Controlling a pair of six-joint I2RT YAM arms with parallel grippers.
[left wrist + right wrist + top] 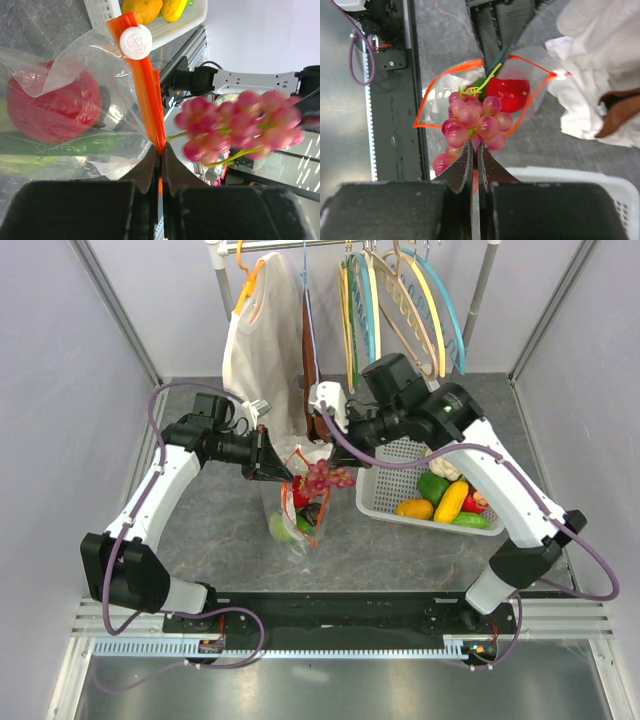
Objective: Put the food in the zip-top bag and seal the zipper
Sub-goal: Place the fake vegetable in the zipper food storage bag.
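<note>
I should keep moving the pink grapes (325, 478) into the bag with my right gripper, because the bag's opening (307, 506) is wide open in front of them, and let them go past the bag's orange-red zipper.
The clear zip-top bag (295, 515) stands open at the table's middle, with a red round toy fruit (52, 107) and green pieces (85, 145) inside. My left gripper (277, 471) is shut on the bag's orange-red zipper strip (150, 95), holding the mouth up; the white slider (135, 42) sits on the strip. My right gripper (328, 458) is shut on a bunch of pink toy grapes (475, 122) and holds it just above the open mouth (445, 95). The grapes also show in the left wrist view (240, 125).
A white slotted basket (385, 508) at the right holds yellow, green and red toy food (450, 502). A white garment (262, 350) and coloured hangers (400, 300) hang on a rail at the back. Grey walls close both sides.
</note>
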